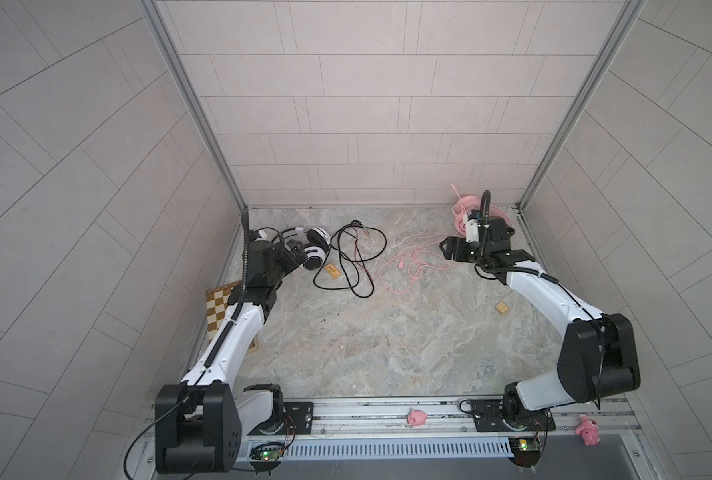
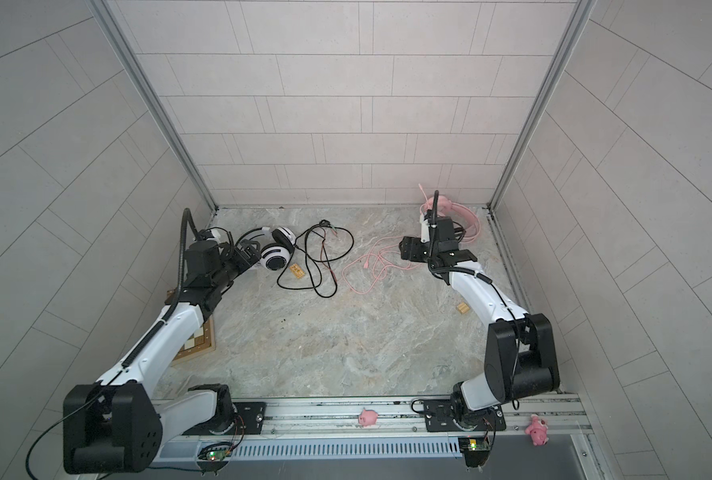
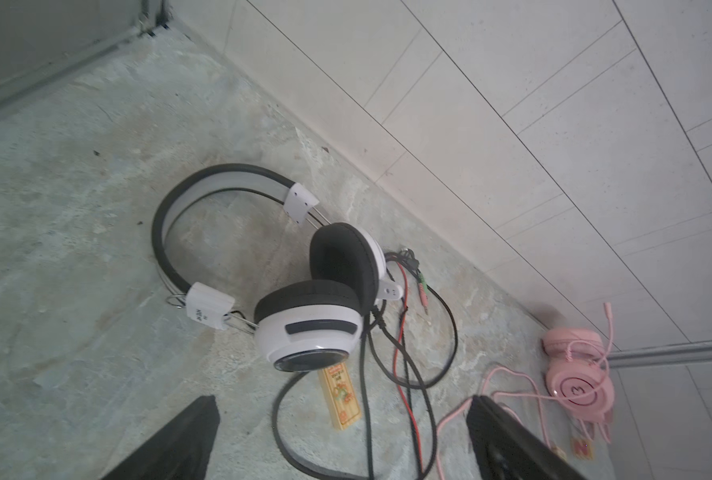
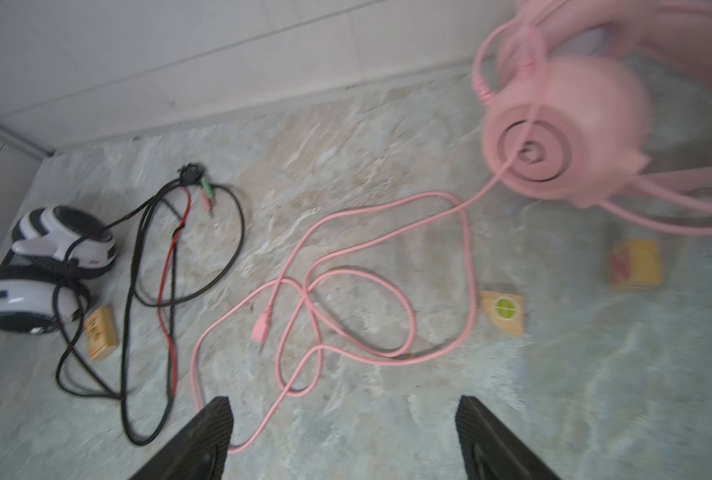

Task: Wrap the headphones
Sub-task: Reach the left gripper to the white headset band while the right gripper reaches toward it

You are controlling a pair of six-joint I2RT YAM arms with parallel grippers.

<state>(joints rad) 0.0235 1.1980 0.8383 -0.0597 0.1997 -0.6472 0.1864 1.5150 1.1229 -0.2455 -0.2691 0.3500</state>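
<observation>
The white headphones [image 2: 279, 247] are far from my right gripper. My left gripper should first bring them inward by the headband [image 3: 164, 221], and then my right gripper should take an ear cup.
The white headphones [image 1: 316, 249] [image 2: 278, 254] [image 3: 310, 328] [image 4: 42, 270] lie at the back left, their black cable [image 1: 356, 266] [image 2: 319, 266] [image 3: 408, 365] [image 4: 146, 291] loose in loops to the right. My left gripper [image 1: 295, 254] [image 2: 251, 251] [image 3: 341, 401] is open just short of the near ear cup, holding nothing. The pink headphones [image 1: 461, 207] [image 2: 445, 204] [image 3: 578, 378] [image 4: 553, 137] sit in the back right corner. Their pink cable [image 1: 412, 266] [image 2: 370, 266] [image 4: 346, 286] sprawls on the floor. My right gripper [image 1: 446, 246] [image 2: 405, 246] [image 4: 342, 400] is open above it, empty.
A small wooden block [image 1: 332, 273] [image 2: 297, 272] [image 3: 341, 399] [image 4: 100, 332] lies by the white ear cup. Other blocks [image 1: 502, 308] [image 4: 505, 311] [image 4: 636, 264] lie near the right arm. A chessboard [image 1: 217, 307] [image 2: 196, 340] lies under the left arm. Walls enclose three sides.
</observation>
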